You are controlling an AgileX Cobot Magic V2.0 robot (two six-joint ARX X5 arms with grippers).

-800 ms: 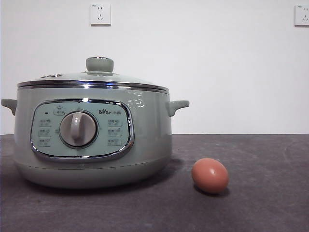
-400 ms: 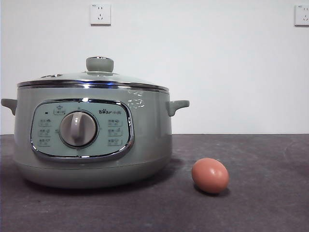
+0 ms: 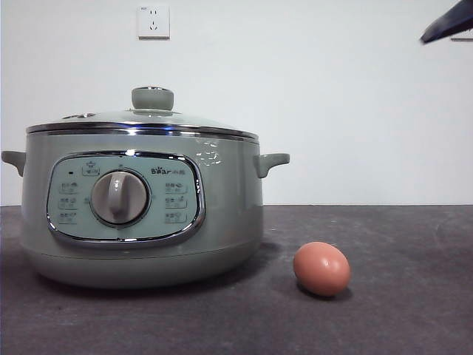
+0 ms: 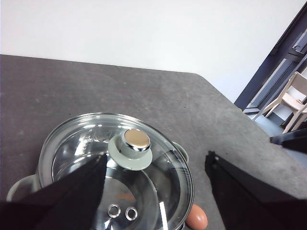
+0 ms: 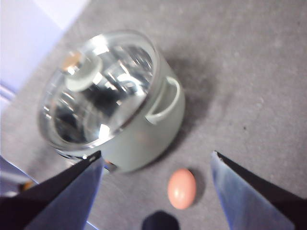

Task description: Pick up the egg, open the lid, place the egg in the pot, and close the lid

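Note:
Shiny inner walls (image 5: 130, 64) can be seen through the glass lid, so I should expect to find an empty pot (image 5: 144, 143) when I lower the egg inside.
The brown-orange egg (image 3: 321, 268) lies on the dark table to the right of the pot (image 3: 140, 214). The glass lid (image 3: 144, 122) with its pale green knob (image 3: 152, 97) sits closed on the pot. My right gripper (image 5: 156, 160) is open, high above the table, with the egg (image 5: 182, 188) between its jaws far below; its black tip (image 3: 448, 24) shows at the front view's top right corner. My left gripper (image 4: 156, 165) is open and well away from the knob (image 4: 130, 147), out of the front view. The egg (image 4: 197, 218) peeks out beside the pot.
Two wall sockets (image 3: 153, 21) are on the white wall behind. The table's far edge and a chair (image 4: 292, 103) beyond it show in the left wrist view. The pot's side handle (image 3: 272, 163) sticks out towards the egg.
A black gripper tip has come into the front view's top right corner. The pot, lid and egg have not moved.

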